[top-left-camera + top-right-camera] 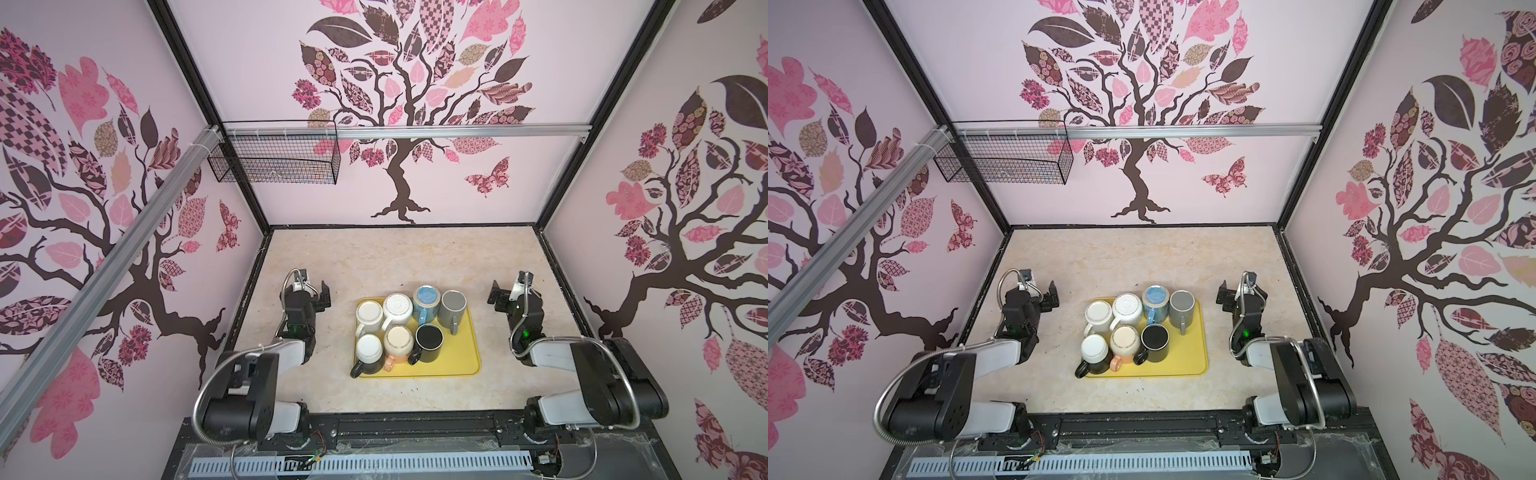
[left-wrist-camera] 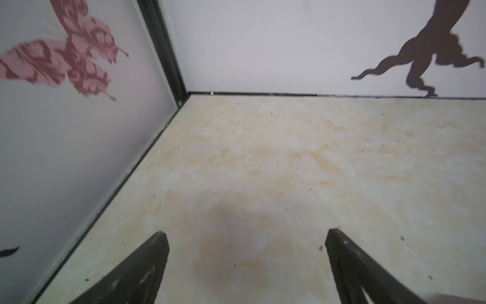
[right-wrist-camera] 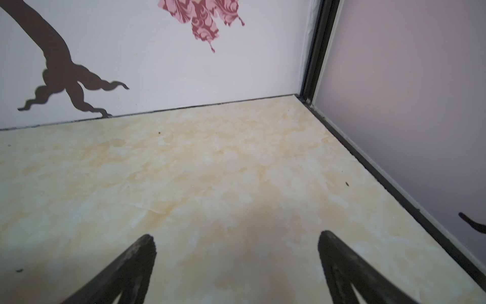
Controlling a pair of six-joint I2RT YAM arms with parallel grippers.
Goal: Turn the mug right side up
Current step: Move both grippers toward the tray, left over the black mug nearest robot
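The upside-down white mug's black handle (image 1: 368, 347) sticks out over the tray's corner on the left gripper's side, so the robot's left gripper should use that handle (image 1: 357, 370) to lift the mug.
Several mugs stand packed together on a yellow tray (image 1: 461, 357) (image 1: 1187, 357) at mid-table in both top views. Among them are a blue mug (image 1: 427, 298), a grey mug (image 1: 453, 306), a black mug (image 1: 429, 337) and a white mug (image 1: 369, 313). Most show flat bases upward. My left gripper (image 1: 315, 281) (image 2: 246, 233) hovers open left of the tray, with only bare tabletop between its fingers. My right gripper (image 1: 508, 286) (image 3: 236, 234) hovers open right of the tray, likewise holding nothing. Neither wrist view shows any mug.
The marbled beige tabletop (image 1: 395, 257) is boxed in by patterned walls on the left, back and right. A black wire basket (image 1: 274, 160) hangs from an aluminium rail high at the back left. The arm bases sit along the front edge.
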